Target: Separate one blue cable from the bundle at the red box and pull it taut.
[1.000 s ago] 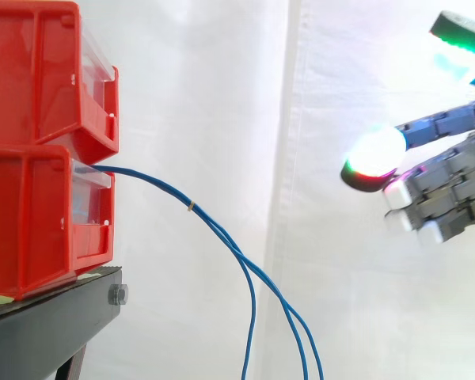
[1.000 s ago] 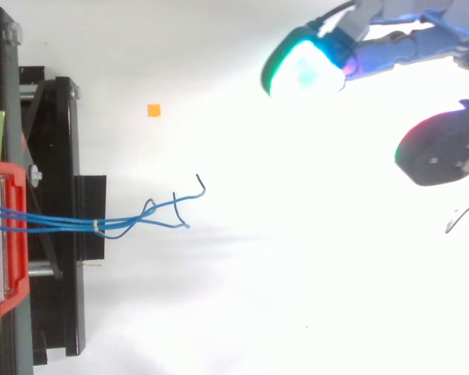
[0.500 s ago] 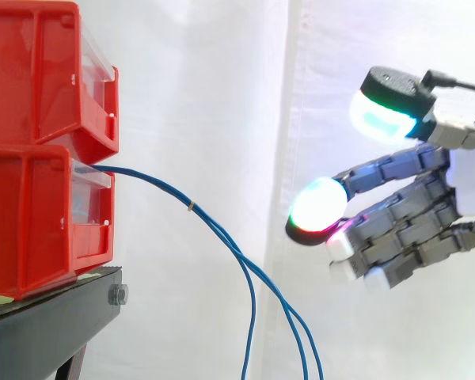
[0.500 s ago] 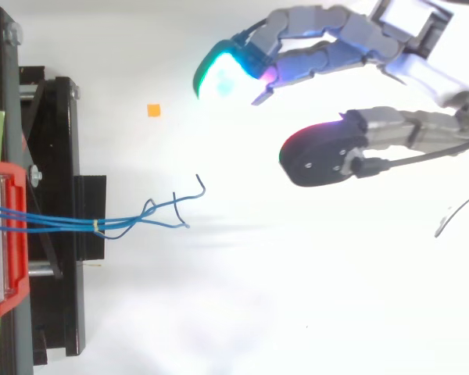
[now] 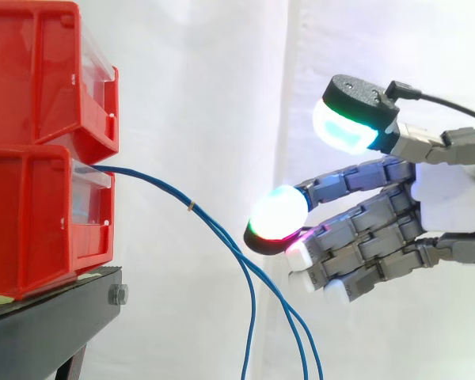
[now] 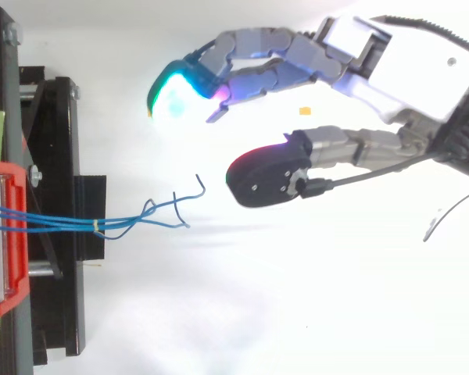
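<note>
The blue cables are tied together by the yellow tie near the bin, so they will come up together, with their loose ends still hanging down, when I lift them.
Several thin blue cables leave the lower red bin, run together through a small yellow tie, then droop and fan apart. In the top view their loose ends curl past the black stand. My hand reaches in from the right with fingers stretched and thumb spread wide, open and holding nothing. Its glowing fingertips hover just right of the drooping cables, close to them but apart. In the top view the hand lies above and to the right of the cable ends.
Two red bins are stacked on a black stand at the left. A white curtain hangs behind. A small orange marker lies on the white floor beside the hand.
The hand has travelled left toward the cables and come lower, staying open. The cables and bins have not moved.
</note>
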